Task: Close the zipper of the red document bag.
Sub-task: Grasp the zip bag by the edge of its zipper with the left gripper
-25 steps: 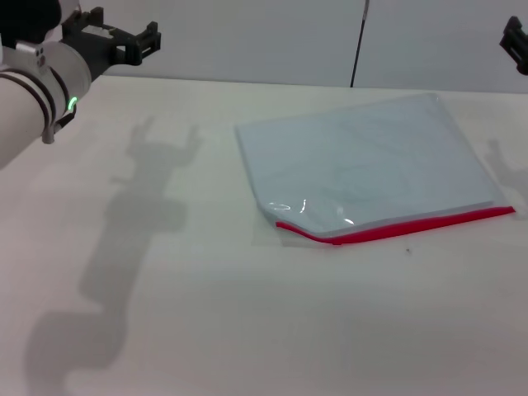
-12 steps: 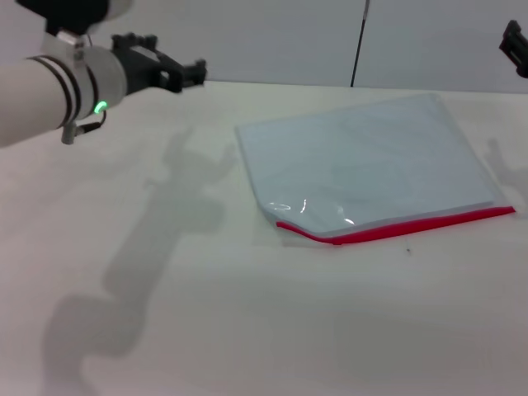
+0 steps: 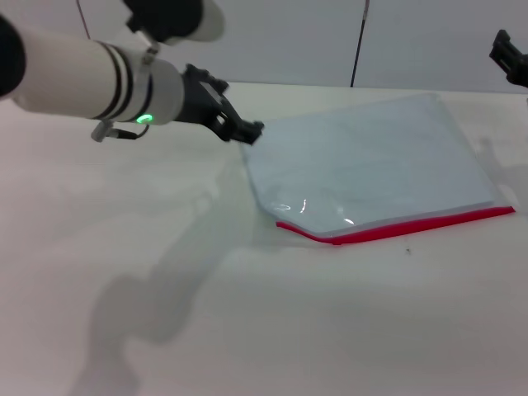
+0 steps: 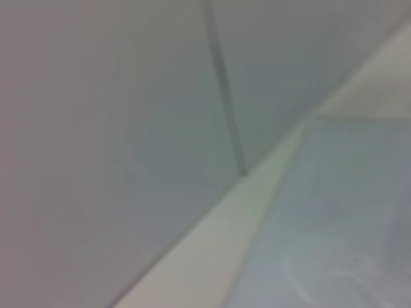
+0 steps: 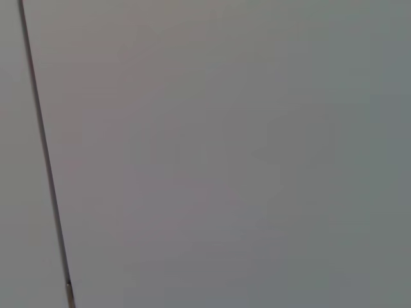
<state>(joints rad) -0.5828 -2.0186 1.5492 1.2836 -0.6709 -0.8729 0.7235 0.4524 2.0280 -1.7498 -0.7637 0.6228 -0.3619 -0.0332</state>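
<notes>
The red strip's closest end (image 3: 282, 224) is free at the pouch's corner, so my left gripper keeps going down toward that end (image 3: 285, 226) of the strip and closes there.
The red document bag (image 3: 371, 161) lies flat on the white table (image 3: 165, 247), a pale blue-grey translucent pouch. Its zipper (image 3: 396, 227) is the bright red strip along the near edge; I cannot make out the slider. Near the strip's left end the pouch's top sheet bulges up a little. My left gripper (image 3: 241, 124) hovers at the bag's far left corner, its black fingers apart and holding nothing. The bag (image 4: 334, 224) also fills part of the left wrist view. My right gripper (image 3: 511, 56) is raised at the far right edge, only partly in view.
A pale wall with a dark vertical seam (image 3: 358, 41) runs behind the table's far edge. The right wrist view shows only that wall. My left forearm (image 3: 91, 78) reaches across the table's far left part.
My left arm has swung right and downward from the far left corner of the view to the bag's far left corner. The bag has not moved; the right gripper has moved slightly left and down.
</notes>
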